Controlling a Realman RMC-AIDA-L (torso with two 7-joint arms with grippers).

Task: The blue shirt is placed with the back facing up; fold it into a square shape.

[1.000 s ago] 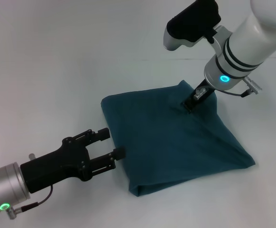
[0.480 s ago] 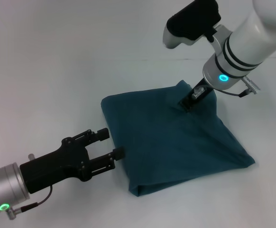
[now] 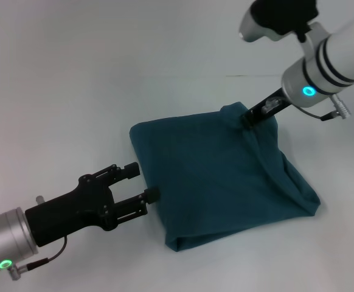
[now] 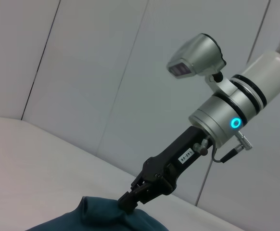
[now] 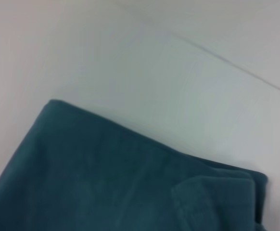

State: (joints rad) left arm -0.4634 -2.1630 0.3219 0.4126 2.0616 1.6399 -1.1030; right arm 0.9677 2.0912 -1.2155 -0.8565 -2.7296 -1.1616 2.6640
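My right gripper should pull the shirt's top layer out past the shirt's far corner (image 3: 272, 123) and flatten it, because that layer doubles back in a slanting fold (image 3: 267, 153) by my right gripper.
The blue shirt (image 3: 213, 176) lies folded in a rough square on the white table. My right gripper (image 3: 248, 118) is at the shirt's far right corner, shut on a pinch of cloth that stands up a little. The left wrist view shows that gripper (image 4: 129, 204) biting into the raised cloth (image 4: 106, 219). My left gripper (image 3: 142, 182) is open and empty, low at the shirt's left edge, with one fingertip (image 3: 153, 194) touching or nearly touching the cloth. The right wrist view shows the shirt (image 5: 106, 183) with a small fold at its corner, and much of the white table behind it.
The white table (image 3: 73, 91) surrounds the shirt on all sides. A faint seam line (image 3: 250, 75) runs across it behind the shirt. A pale panelled wall (image 4: 82, 72) stands beyond the table.
My right arm has swung to the right and back, still holding the far corner. The shirt's right side has drawn inward and wrinkled. The left arm has not moved.
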